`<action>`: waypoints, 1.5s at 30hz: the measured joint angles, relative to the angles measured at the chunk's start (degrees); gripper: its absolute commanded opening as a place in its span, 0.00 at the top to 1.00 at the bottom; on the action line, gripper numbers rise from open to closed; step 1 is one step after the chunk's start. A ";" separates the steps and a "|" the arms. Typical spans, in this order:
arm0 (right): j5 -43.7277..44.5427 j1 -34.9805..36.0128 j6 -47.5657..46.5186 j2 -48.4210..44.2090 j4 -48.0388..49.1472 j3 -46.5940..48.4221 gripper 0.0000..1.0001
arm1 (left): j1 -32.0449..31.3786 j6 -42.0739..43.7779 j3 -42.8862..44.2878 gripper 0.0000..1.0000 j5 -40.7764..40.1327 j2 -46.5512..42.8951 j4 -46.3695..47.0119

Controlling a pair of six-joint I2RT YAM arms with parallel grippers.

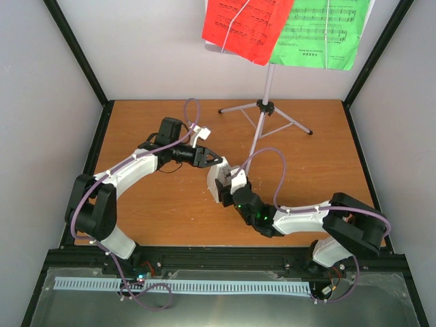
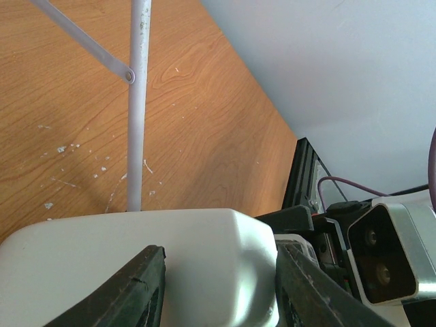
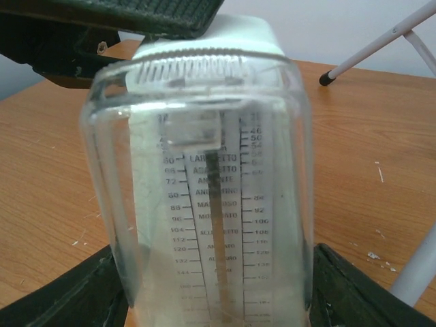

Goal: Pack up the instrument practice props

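Note:
My right gripper should back away first, since my left gripper beside it sits crooked on the metronome's top end (image 2: 248,262). My left gripper will then take it squarely (image 1: 214,181).
The small white metronome (image 1: 216,178) sits at the table's middle between both grippers. My right gripper (image 1: 228,188) is shut on it; in the right wrist view (image 3: 216,272) its clear scale-marked front (image 3: 211,197) fills the gap between the fingers. My left gripper (image 1: 212,162) grips its upper part; in the left wrist view (image 2: 221,255) the fingers press both sides of the white body (image 2: 170,266). The music stand's silver tripod (image 1: 266,109) stands at the back, carrying a red page (image 1: 245,27) and a green page (image 1: 320,34).
The stand's pole (image 1: 261,133) slants down just behind the metronome, and a tripod leg (image 2: 138,102) stands close behind it. Another leg (image 3: 381,41) and the pole (image 3: 417,272) lie to the right. Black frame posts and grey walls enclose the wooden table (image 1: 150,204).

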 measured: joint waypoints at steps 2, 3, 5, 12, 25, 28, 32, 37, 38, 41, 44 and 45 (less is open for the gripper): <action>-0.17 -0.17 0.20 0.15 -0.48 0.35 0.31 | 0.00 0.00 0.00 0.55 0.00 0.00 0.02; -0.26 -0.26 0.28 0.24 -0.70 0.50 0.31 | 0.00 0.00 0.00 0.54 0.00 0.00 0.02; -0.39 -0.44 0.39 0.61 -1.05 0.87 0.30 | 0.00 0.00 0.00 0.54 0.02 0.00 0.02; -1.18 -1.25 0.87 1.75 -2.75 2.16 0.25 | 0.00 0.00 0.00 0.54 0.24 0.11 0.15; -5.40 -2.25 -0.44 -0.07 -7.63 1.07 0.00 | 0.04 0.44 0.00 0.30 -2.56 -0.07 0.04; -5.90 -2.25 -2.21 -4.26 -8.48 -0.87 0.00 | 0.04 0.74 -0.02 0.20 -5.01 -0.72 -0.33; -8.76 -2.36 -5.84 -12.04 -10.60 -3.85 0.00 | 0.20 0.96 -0.35 0.04 -10.08 -2.34 -0.79; -14.75 -5.44 -8.94 -24.04 -15.82 -6.78 0.00 | 1.09 1.88 -2.38 0.01 -15.43 -7.21 -0.70; -16.15 -7.13 -9.14 -26.60 -16.72 -7.28 0.00 | 1.22 2.43 -2.78 0.00 -15.78 -8.52 -0.55; -19.41 -13.33 -9.33 -33.94 -18.91 -8.66 0.00 | 1.18 4.50 -3.19 0.01 -15.34 -11.47 -0.04; -21.66 -18.27 -9.31 -39.32 -20.35 -9.60 0.00 | 0.26 6.58 -3.19 0.01 -14.56 -11.96 0.28; -22.21 -19.61 -9.29 -40.72 -20.79 -9.81 0.00 | -0.50 7.37 -3.19 0.01 -14.67 -11.82 0.20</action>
